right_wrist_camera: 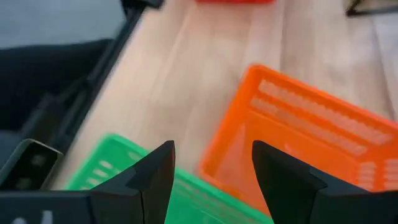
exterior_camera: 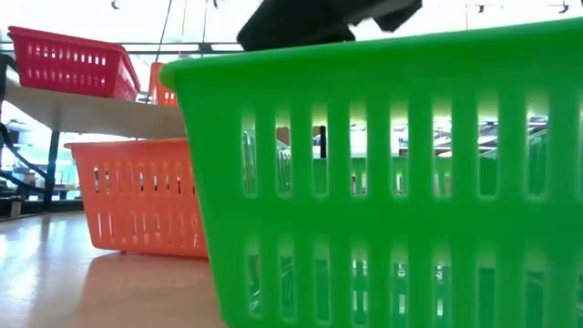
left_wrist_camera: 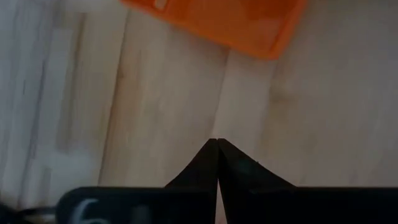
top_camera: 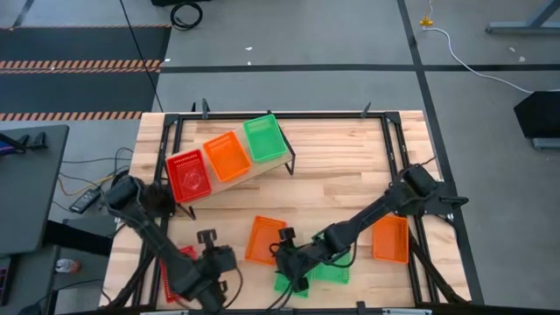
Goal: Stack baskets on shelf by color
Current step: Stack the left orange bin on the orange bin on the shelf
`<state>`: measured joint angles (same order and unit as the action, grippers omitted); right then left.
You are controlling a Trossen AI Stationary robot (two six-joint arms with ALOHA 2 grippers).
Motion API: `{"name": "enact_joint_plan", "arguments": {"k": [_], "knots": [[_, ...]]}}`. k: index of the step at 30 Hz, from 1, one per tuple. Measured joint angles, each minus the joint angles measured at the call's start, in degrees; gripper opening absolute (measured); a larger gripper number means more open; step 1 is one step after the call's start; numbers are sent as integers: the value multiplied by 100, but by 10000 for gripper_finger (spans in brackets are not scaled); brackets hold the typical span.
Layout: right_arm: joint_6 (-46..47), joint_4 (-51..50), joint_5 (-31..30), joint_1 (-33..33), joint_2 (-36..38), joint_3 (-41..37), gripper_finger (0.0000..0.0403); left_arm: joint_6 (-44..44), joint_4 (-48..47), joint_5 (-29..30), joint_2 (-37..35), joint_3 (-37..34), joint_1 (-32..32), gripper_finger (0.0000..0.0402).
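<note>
Next, my left gripper lifts clear first while my right gripper stacks the loose orange basket (top_camera: 264,237) on the shelf (top_camera: 227,157), because my left gripper is closed low beside that basket.
The shelf (top_camera: 254,178) stands at the far left and carries a red basket (top_camera: 188,175), an orange basket (top_camera: 226,156) and a green basket (top_camera: 262,138) side by side. On the table lie an orange basket (top_camera: 265,238), green baskets (top_camera: 332,269) near the front edge, another orange basket (top_camera: 390,239) at the right and a red basket (top_camera: 178,278) at the front left. My right gripper (right_wrist_camera: 212,162) is open above the left end of the green baskets (right_wrist_camera: 106,168), the orange basket (right_wrist_camera: 311,137) just beyond. My left gripper (left_wrist_camera: 216,142) is shut over bare wood, left of that orange basket (left_wrist_camera: 230,22).
A black frame (top_camera: 389,149) runs around the tabletop's sides. Bare wood lies between the shelf and the loose baskets (top_camera: 350,188). In the low view the near green basket (exterior_camera: 392,182) fills most of the picture, with the orange basket (exterior_camera: 137,205) and the shelf (exterior_camera: 82,114) behind.
</note>
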<state>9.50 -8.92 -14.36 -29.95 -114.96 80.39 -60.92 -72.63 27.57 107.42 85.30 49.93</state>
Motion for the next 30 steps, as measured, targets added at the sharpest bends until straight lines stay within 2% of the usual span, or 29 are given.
{"name": "enact_joint_plan", "arguments": {"k": [7, 16, 20, 25, 30], "knots": [[91, 214, -296, 41, -36, 218, 219, 38, 736, 537, -330, -46, 405, 4], [105, -155, -442, 34, -34, 409, 208, 1226, 2181, 660, -518, -46, 488, 4], [91, -187, -426, 31, -34, 417, 208, 1337, 2050, 898, -518, -46, 484, 4], [85, -3, -362, 32, -132, 426, 208, 1206, 1270, 1452, -683, -48, 435, 4], [86, -336, -184, 34, -686, 784, 208, 926, 612, 1798, -1147, -48, 256, 4]]}}
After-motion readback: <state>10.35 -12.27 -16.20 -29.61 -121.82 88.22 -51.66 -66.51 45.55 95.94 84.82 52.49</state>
